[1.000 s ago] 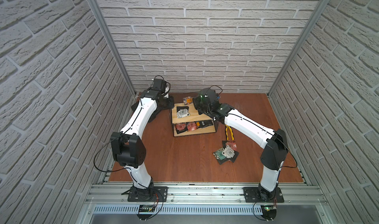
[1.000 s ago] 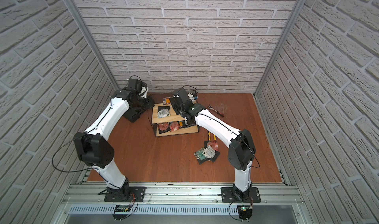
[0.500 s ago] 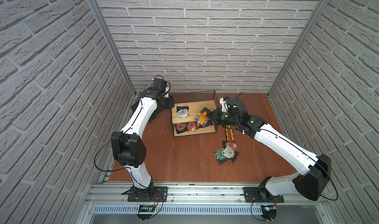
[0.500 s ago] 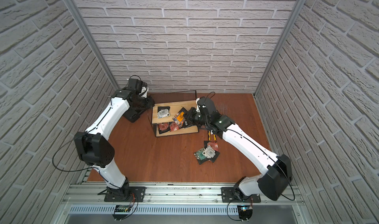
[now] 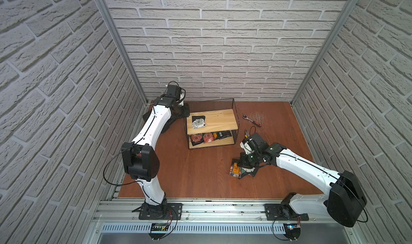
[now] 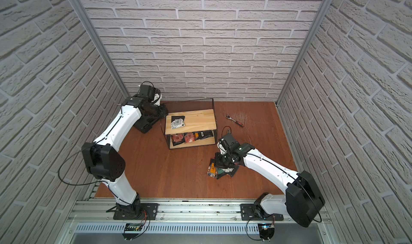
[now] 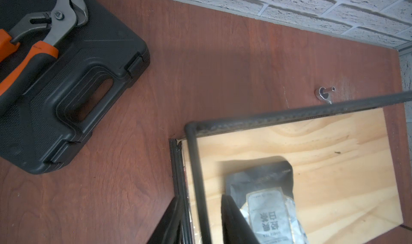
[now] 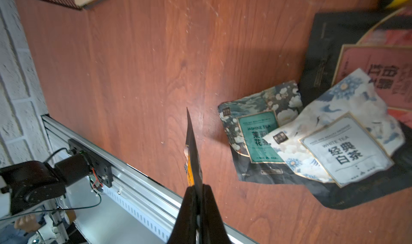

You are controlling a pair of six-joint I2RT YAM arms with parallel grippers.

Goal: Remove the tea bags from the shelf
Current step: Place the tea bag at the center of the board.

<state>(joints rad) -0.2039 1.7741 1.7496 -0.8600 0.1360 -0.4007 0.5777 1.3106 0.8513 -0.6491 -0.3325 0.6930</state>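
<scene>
My right gripper should keep lowering the orange-labelled tea bag [image 5: 235, 169], which hangs over open table [image 5: 238, 182] beside the pile, until it touches the table, then let it go.
The shelf [image 5: 223, 119] [image 6: 200, 119] stands at the back of the table. On its top board lies a silver-white and black tea bag [image 5: 199, 122] [image 7: 267, 213]. Red and orange-labelled tea bags [image 5: 207, 138] [image 6: 189, 137] lie on the lower board. My left gripper [image 7: 200, 198] is open around the shelf's black wire frame at its back left corner. My right gripper [image 8: 197, 187] [image 5: 242, 164] is shut on a black tea bag with an orange label [image 8: 192, 160] [image 5: 235, 170], held edge-on low over the table. It hangs beside a pile of tea bags [image 8: 343, 147] [image 6: 225, 172].
A black tool case [image 7: 55, 86] with orange-handled pliers [image 7: 44, 30] lies left of the shelf. A ratchet wrench [image 5: 252, 120] and yellow-handled pliers [image 5: 247, 132] lie to the shelf's right. The aluminium rail [image 5: 200, 207] runs along the table's front edge.
My right arm has swung from over the shelf to the front right, carrying the orange-labelled tea bag down to the pile on the table. The left arm has not moved.
</scene>
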